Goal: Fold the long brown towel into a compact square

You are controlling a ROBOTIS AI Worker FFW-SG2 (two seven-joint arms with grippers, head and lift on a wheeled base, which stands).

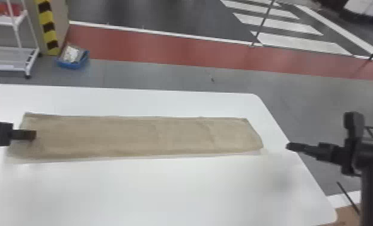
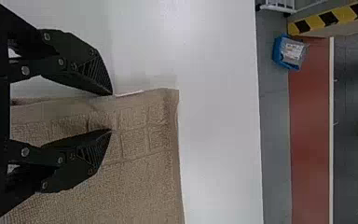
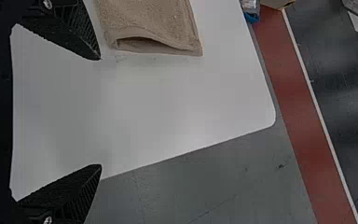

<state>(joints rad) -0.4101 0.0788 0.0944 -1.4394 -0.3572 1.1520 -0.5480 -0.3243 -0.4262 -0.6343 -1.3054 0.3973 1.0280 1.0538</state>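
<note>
My gripper will fold the brown towel's layers [image 1: 128, 137] over together when it carries the towel's end across, because a paler [image 1: 242, 152] under-layer shows along the towel's near edge.
The brown towel [image 1: 134, 136] lies flat as a long strip across the white table, its length running left to right. My left gripper [image 1: 32, 135] is over the towel's left end. In the left wrist view, my left gripper [image 2: 112, 113] stands open, one finger over the towel [image 2: 144, 163] and the other just past its end edge. Off the towel's right end, near the table's right edge, is my right gripper [image 1: 289, 146]. The right wrist view has my right gripper [image 3: 100, 112] open with nothing between its fingers, beside the towel's folded end [image 3: 154, 28].
The white table [image 1: 164, 186] has its right edge slanting below the right gripper. On the floor beyond stand a blue bin [image 1: 73, 61] and a white wheeled rack [image 1: 29, 60], beside a yellow-and-black striped post [image 1: 48, 27].
</note>
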